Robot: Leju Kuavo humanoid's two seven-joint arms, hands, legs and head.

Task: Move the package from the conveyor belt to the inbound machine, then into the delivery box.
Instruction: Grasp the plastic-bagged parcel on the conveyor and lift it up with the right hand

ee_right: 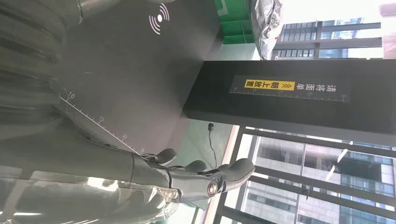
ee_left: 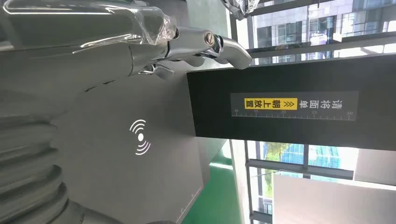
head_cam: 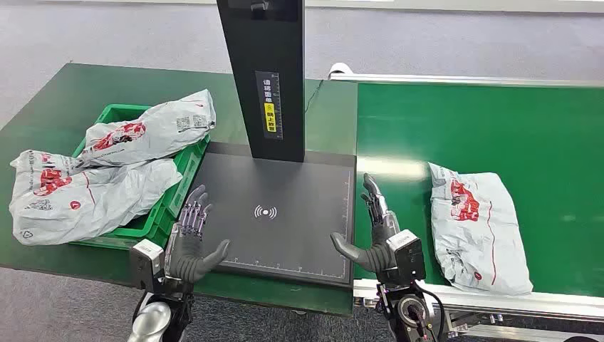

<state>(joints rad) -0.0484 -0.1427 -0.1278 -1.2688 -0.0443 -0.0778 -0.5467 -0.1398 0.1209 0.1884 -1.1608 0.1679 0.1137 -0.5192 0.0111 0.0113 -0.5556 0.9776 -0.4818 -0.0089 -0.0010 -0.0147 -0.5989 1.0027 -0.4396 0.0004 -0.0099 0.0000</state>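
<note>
The package's far corner (head_cam: pixel 438 172) is thin and crumpled, so that corner will bunch up and crease when I carry the package.
A grey plastic package with red print (head_cam: pixel 477 228) lies on the green conveyor belt (head_cam: pixel 498 135) at the right, near its front edge. The inbound machine is a dark flat pad (head_cam: pixel 278 214) with a white signal mark and a black post (head_cam: pixel 263 71) behind it. My right hand (head_cam: pixel 377 235) is open at the pad's front right corner, left of the package and apart from it. My left hand (head_cam: pixel 191 239) is open at the pad's front left corner. Both hands' fingers (ee_left: pixel 205 44) (ee_right: pixel 205 179) reach out over the pad with nothing in them.
A green delivery box (head_cam: pixel 160 206) stands left of the pad on the green table, with two similar grey packages (head_cam: pixel 107 171) piled in and over it. The conveyor's metal front rail (head_cam: pixel 498 299) runs below the package.
</note>
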